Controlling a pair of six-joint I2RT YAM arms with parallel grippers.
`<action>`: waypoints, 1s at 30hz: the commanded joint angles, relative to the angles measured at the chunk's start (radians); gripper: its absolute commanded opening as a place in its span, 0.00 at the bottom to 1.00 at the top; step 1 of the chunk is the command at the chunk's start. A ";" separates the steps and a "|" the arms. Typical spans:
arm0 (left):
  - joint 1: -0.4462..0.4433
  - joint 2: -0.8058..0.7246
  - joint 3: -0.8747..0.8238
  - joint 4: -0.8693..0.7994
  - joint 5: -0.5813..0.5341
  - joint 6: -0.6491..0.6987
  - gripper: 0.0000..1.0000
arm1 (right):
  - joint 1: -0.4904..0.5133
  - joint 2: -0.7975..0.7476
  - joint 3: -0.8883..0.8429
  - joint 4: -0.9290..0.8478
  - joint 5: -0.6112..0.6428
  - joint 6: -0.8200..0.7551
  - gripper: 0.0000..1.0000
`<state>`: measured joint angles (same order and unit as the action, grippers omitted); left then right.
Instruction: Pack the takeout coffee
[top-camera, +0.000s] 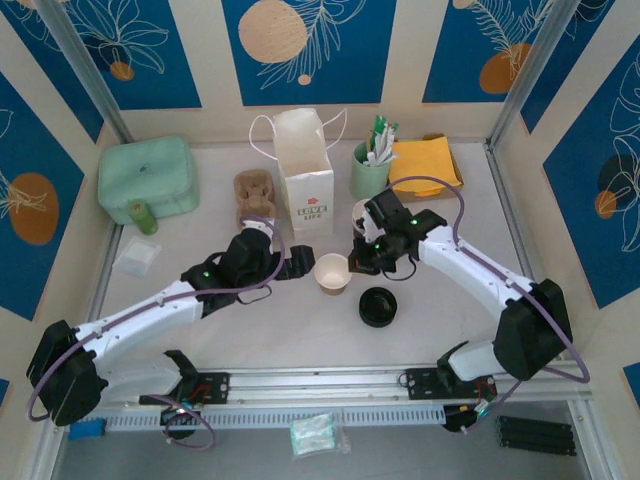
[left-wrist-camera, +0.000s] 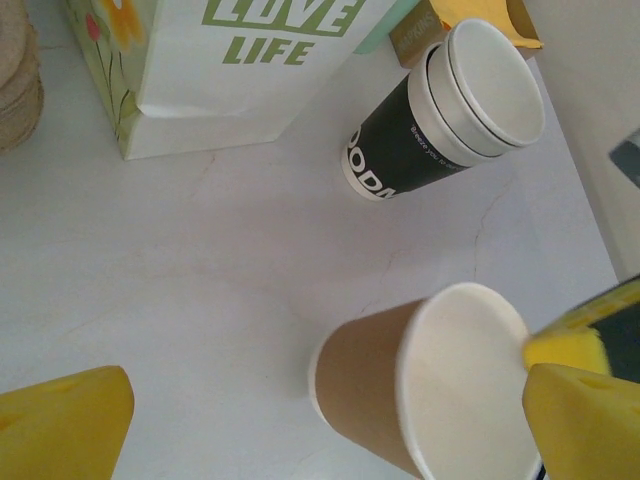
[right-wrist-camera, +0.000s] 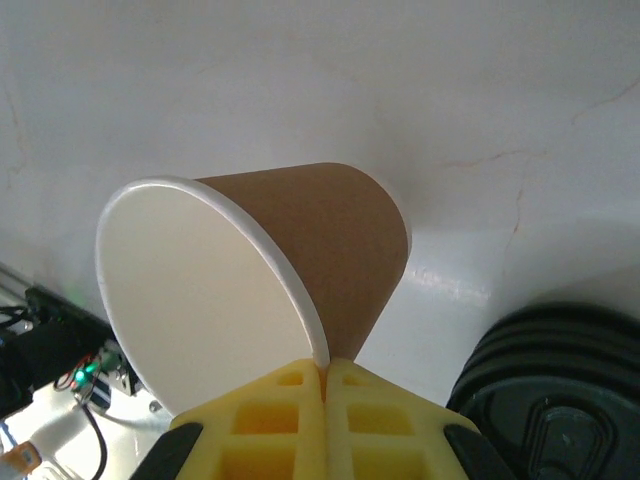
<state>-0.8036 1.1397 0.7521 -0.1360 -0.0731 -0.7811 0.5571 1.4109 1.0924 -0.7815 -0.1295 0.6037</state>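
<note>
The brown cup is still held above the table, clear of the black lid, so the robot's right gripper should keep holding the brown cup's rim until the cup's bottom sits flat, then let go.
The takeout coffee is a lidless kraft-brown paper cup with a white rim, held above mid-table. My right gripper is shut on the cup's right rim; the right wrist view has its yellow fingertips pinching the rim of the cup. My left gripper is open just left of the cup. From the left wrist, the cup sits between the wide-apart yellow fingers, close to the right one, with neither touching it.
A white "LOVE LIFE" paper bag stands behind the cup. A stack of white cups with a black band is beside it. A stack of black lids lies front right. Green box, cardboard carrier, utensil cup and orange napkins line the back.
</note>
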 joint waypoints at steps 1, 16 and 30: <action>-0.004 0.009 -0.009 0.002 -0.015 -0.014 0.99 | 0.010 0.036 -0.007 0.058 0.010 0.009 0.00; -0.006 0.033 0.020 0.043 0.021 -0.040 0.99 | 0.024 0.148 0.023 0.052 0.047 -0.034 0.09; -0.004 0.012 0.172 -0.108 0.035 -0.128 0.99 | 0.035 -0.046 0.058 -0.155 0.092 -0.074 0.38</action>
<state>-0.8036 1.1717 0.8448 -0.1684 -0.0494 -0.8631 0.5789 1.4254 1.1278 -0.8284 -0.0555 0.5419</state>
